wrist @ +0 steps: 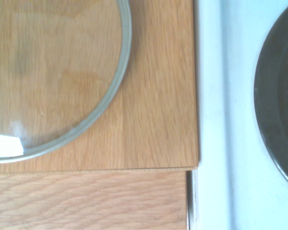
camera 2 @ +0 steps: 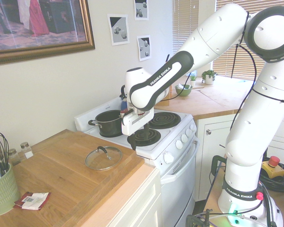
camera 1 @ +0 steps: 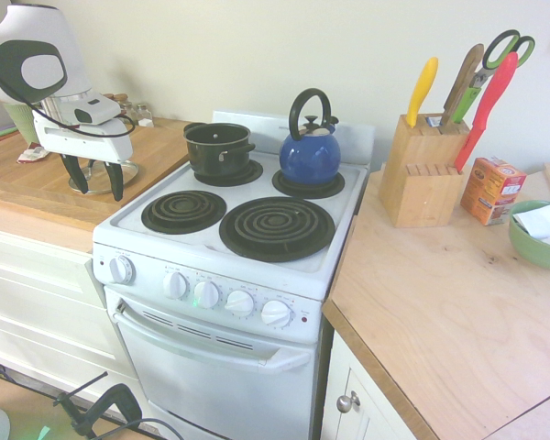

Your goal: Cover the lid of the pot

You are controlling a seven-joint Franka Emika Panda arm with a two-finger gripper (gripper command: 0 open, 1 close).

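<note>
The glass lid looks about as wide as the pot's round opening, so I expect it to come to rest flat over the opening when I lower it.
The glass lid with its metal rim and dark knob lies flat on the wooden counter left of the stove. In the first exterior view the lid shows behind the fingers. The black pot stands uncovered on the stove's back left burner, also seen as the pot. My gripper hovers open and empty a little above the counter, between lid and stove; from the other side the gripper hangs near the stove's edge. The wrist view shows part of the lid beside the white stove top.
A blue kettle sits on the back right burner beside the pot. The two front burners are bare. A knife block, a box and a green bowl stand on the right counter. A green utensil cup stands on the lid's counter.
</note>
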